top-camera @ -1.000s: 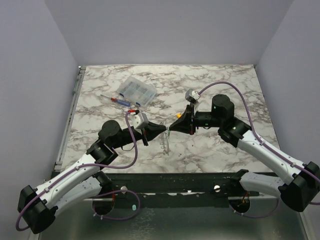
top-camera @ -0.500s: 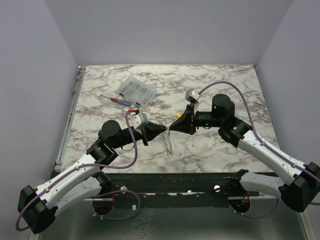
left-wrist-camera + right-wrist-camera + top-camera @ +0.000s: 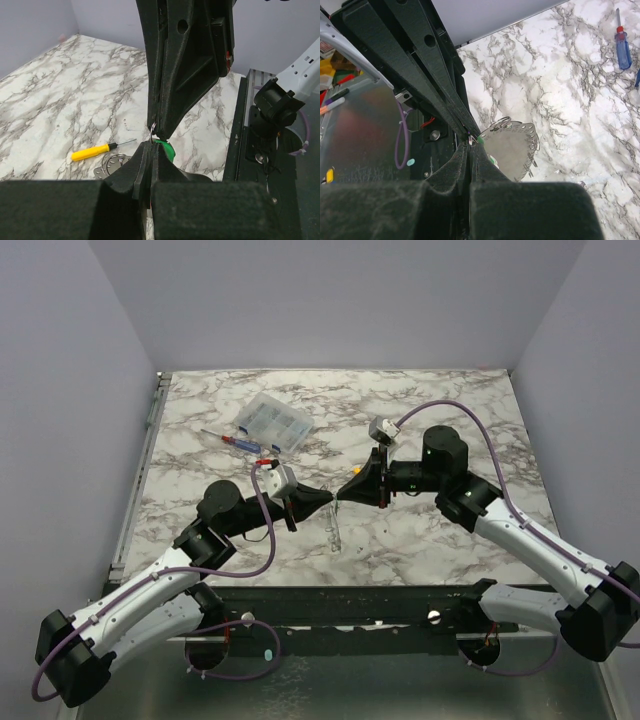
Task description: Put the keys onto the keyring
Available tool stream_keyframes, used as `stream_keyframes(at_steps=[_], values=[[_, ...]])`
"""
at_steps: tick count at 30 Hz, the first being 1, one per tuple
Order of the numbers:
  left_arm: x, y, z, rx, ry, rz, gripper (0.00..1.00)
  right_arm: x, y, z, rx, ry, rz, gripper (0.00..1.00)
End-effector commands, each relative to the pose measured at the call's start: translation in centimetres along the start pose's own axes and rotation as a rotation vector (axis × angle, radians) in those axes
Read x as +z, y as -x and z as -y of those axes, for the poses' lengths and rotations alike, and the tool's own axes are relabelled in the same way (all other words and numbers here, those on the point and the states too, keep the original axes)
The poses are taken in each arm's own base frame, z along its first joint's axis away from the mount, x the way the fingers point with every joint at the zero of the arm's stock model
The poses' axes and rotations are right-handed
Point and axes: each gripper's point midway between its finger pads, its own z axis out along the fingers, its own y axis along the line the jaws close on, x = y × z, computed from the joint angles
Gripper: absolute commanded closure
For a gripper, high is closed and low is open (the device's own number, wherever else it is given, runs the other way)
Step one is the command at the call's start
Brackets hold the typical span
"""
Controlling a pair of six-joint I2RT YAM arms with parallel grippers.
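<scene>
I can see only a sliver of the keyring's wire (image 3: pixel 152 130) where my grippers meet, so next my right gripper opens, moves back and pinches lower down before my left gripper opens.
My two grippers meet tip to tip above the middle of the table. In the top view the left gripper (image 3: pixel 325 500) and right gripper (image 3: pixel 347 492) are both shut. A green-headed key (image 3: pixel 166 149) sits against the left gripper's (image 3: pixel 151 145) tip, and a sliver of it (image 3: pixel 481 139) shows by the right gripper (image 3: pixel 470 146). A bit of thin wire (image 3: pixel 153 128) is pinched where the tips touch. The keyring (image 3: pixel 501 123), a wire ring carrying a pale grey perforated plate (image 3: pixel 512 147), dangles below the tips and looks like a slim strip (image 3: pixel 335 530) from above. Fingers hide the exact grip.
A clear compartment box (image 3: pixel 273 421) and a red-and-blue screwdriver (image 3: pixel 232 439) lie at the back left. A short yellow screwdriver (image 3: pixel 97 151) lies on the marble beyond the tips. The table's metal front rail (image 3: pixel 250 130) runs in front of the grippers.
The grippers stay shut and pressed together. The right arm has shifted slightly, and the dangling keyring has swung a little beneath the tips.
</scene>
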Motion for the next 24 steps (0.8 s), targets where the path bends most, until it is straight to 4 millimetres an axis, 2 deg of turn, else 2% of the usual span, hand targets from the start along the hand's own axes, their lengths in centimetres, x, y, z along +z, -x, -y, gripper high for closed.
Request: stream_keyframes(at_steps=[1,8,24], values=[[0.2,1.7,0.6,0.024,-0.03,0.046,1.0,0.3,1.0,0.4,-0.014,-0.022,0.012,0.99],[0.2,1.7,0.6,0.023,-0.029,0.045,1.0,0.1,0.2,1.7,0.005,-0.102,-0.01,0.99],[0.1,1.8,0.6,0.028,-0.026,0.051,1.0,0.0,-0.6,2.0,0.037,-0.121,-0.024,0.97]])
